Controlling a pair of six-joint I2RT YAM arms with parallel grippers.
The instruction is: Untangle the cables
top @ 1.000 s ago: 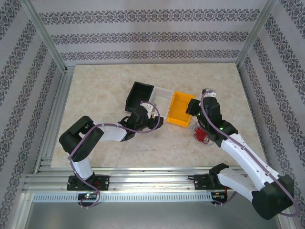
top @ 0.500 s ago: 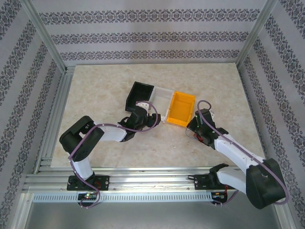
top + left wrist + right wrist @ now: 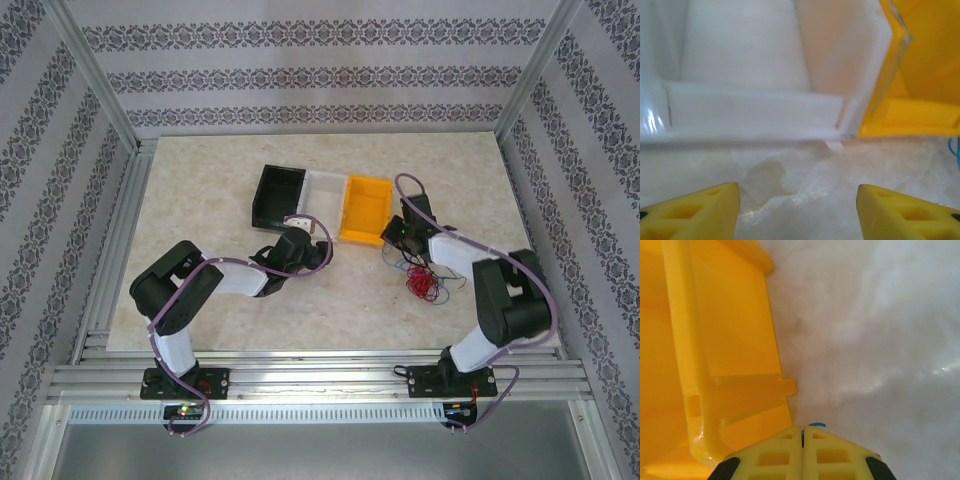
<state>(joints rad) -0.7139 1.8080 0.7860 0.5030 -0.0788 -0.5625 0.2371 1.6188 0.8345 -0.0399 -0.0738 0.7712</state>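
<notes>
The red tangle (image 3: 425,284) is a long way from the robot's left gripper, so next the right gripper brings it by the blue cable in front of the white bin (image 3: 790,172) first.
The cables (image 3: 425,280) lie in a loose heap on the table right of centre, a red tangle with blue-green and dark strands spread around it. My right gripper (image 3: 397,240) is low beside the yellow bin's (image 3: 365,208) near right corner. Its jaws (image 3: 803,428) are shut, with a bit of blue cable (image 3: 816,425) pinched at the tips. My left gripper (image 3: 318,252) hovers open over bare table in front of the white bin (image 3: 740,105), its yellow fingers (image 3: 705,207) wide apart with nothing between them. A blue strand (image 3: 954,147) shows at the left wrist view's right edge.
Three bins stand in a row at mid-table: black (image 3: 278,192), white (image 3: 325,188), yellow. The yellow bin's wall (image 3: 715,340) is right beside my right fingers. Aluminium frame posts and patterned walls ring the table (image 3: 200,190).
The right arm folded in and its gripper came down beside the yellow bin's corner. The row of bins shifted back and left. The left gripper barely moved.
</notes>
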